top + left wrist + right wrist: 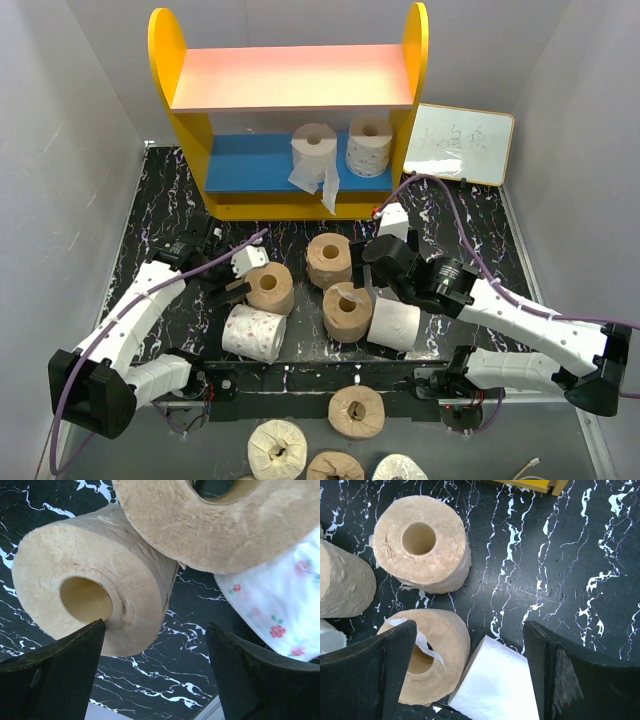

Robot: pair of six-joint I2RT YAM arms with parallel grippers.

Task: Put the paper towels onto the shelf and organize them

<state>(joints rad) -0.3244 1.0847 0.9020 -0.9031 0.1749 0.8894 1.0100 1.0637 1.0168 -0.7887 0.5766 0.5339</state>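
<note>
One finger of the robot's left gripper is over the tan roll's end (119, 617) next to its hole, so the robot should move that finger into the hole (86, 599) before the gripper closes.
The shelf (185, 95) stands at the back. On its blue lower board are a white roll trailing a loose sheet (315, 148) and a white dotted roll (369, 145). On the table lie four tan rolls (329, 260) (270, 288) (347, 311), a flowered white roll (254, 333) and a plain white roll (394, 324). My left gripper (230, 284) is open and empty beside a tan roll (85, 590), its left finger near the roll's face. My right gripper (372, 284) is open and empty above a tan roll (427, 660) and the white roll (495, 685).
A small white writing board (460, 143) leans right of the shelf. Several more rolls, among them a tan one (356, 411), lie below the table's near edge. Grey walls close in on both sides. In the left wrist view a second tan roll (225, 520) and the flowered roll (280, 605) crowd in.
</note>
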